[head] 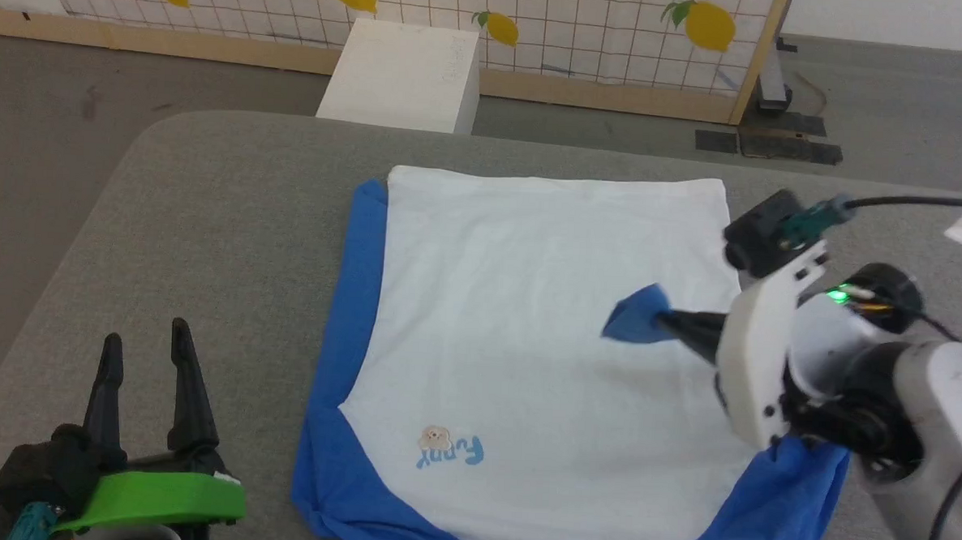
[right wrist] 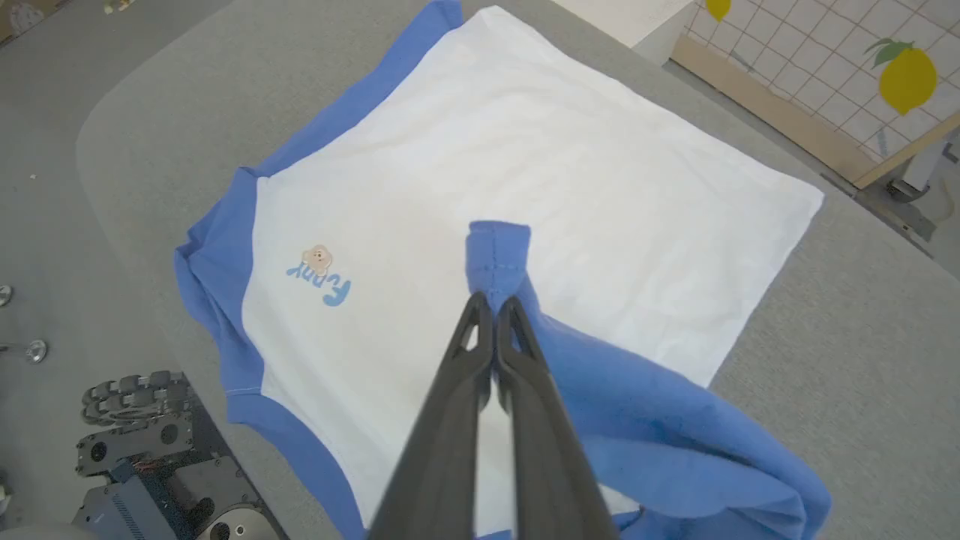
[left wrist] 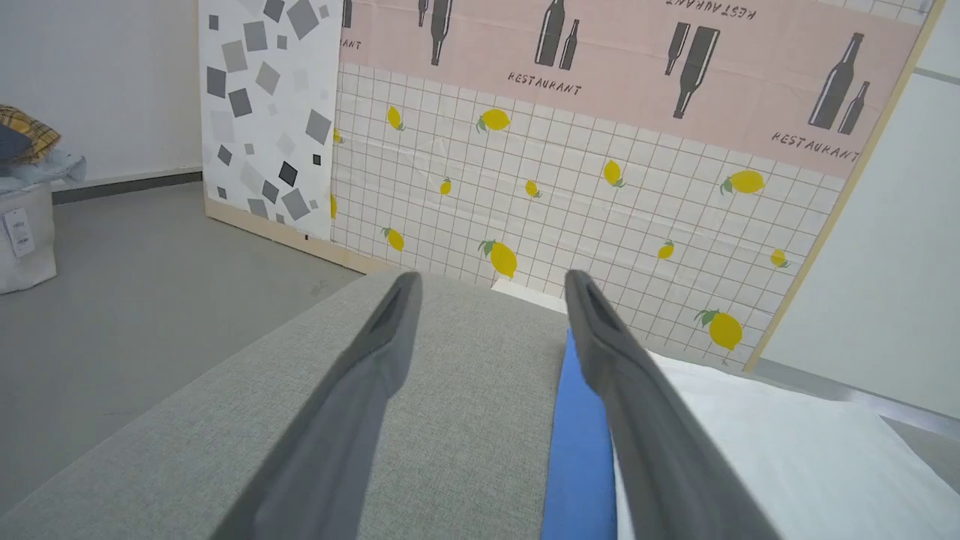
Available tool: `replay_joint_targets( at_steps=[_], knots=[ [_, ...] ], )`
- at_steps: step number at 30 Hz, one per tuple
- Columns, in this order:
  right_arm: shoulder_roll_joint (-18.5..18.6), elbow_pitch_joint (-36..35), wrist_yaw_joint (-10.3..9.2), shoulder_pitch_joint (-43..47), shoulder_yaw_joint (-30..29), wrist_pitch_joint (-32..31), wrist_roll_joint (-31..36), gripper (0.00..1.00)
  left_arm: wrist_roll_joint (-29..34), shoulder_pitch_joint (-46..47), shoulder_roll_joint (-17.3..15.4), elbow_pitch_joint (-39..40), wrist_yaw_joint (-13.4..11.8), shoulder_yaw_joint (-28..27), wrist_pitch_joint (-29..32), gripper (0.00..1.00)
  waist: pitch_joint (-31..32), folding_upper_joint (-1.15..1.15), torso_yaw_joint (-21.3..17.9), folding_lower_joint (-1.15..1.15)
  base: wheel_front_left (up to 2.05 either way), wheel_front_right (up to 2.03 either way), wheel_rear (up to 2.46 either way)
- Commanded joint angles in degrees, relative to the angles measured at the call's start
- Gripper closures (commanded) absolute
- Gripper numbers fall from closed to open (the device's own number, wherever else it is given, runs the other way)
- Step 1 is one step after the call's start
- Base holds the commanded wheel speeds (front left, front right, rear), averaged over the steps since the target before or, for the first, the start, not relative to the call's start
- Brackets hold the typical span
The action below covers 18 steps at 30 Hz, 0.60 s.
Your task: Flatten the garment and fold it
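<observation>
My gripper will pull the tucked blue sleeve [head: 352,293] outward. The sleeve should swing free and leave the garment's white body flat, because the two join only at the shoulder seam [head: 395,493].
The garment [head: 527,329] lies flat on the grey table, white body up, with "Funny" lettering near its front left. Its left blue sleeve [head: 339,353] is tucked along the side. My right gripper [head: 664,320] is shut on the cuff of the right blue sleeve [right wrist: 499,259], holding it lifted over the white body; the rest of that sleeve [right wrist: 660,435] trails back toward the garment's right edge. At the table's front left, off the cloth, my left gripper [head: 148,353] stands open and holds nothing. In the left wrist view its fingers [left wrist: 375,352] frame the blue sleeve edge [left wrist: 577,435].
The grey table [head: 232,210] has bare room left of the garment and beyond it. A white box [head: 404,72] stands on the floor behind the table, before a lemon-patterned panel [head: 540,21]. My wheeled base [right wrist: 142,442] shows in the right wrist view.
</observation>
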State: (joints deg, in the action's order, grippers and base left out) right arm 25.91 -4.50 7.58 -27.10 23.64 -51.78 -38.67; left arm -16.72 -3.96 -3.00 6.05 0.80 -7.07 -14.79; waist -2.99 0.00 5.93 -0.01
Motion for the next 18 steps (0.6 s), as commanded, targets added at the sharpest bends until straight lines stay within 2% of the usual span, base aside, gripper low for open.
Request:
replay_joint_targets(
  at_steps=[1,10,18],
  knots=[
    [-1.16,0.23,-0.09,-0.82,2.10,0.65,-1.15,1.00,-0.01,-0.48,0.12,-0.11,0.31,0.18,-0.20,0.00,0.05,0.00,0.79,0.01,0.00,0.00,0.00],
    [-6.75,4.62,-0.09,-2.92,15.82,3.66,-6.33,1.00,-0.24,0.48,0.13,-1.17,0.56,1.17,-0.20,0.00,-0.40,0.00,3.06,0.01,0.00,0.00,0.00],
    [-6.93,9.22,-0.09,-1.84,26.00,4.00,-9.43,1.00,-0.66,0.57,0.13,-1.18,0.17,1.53,-0.21,0.00,-1.75,0.00,3.94,0.01,0.00,0.00,0.00]
  ],
)
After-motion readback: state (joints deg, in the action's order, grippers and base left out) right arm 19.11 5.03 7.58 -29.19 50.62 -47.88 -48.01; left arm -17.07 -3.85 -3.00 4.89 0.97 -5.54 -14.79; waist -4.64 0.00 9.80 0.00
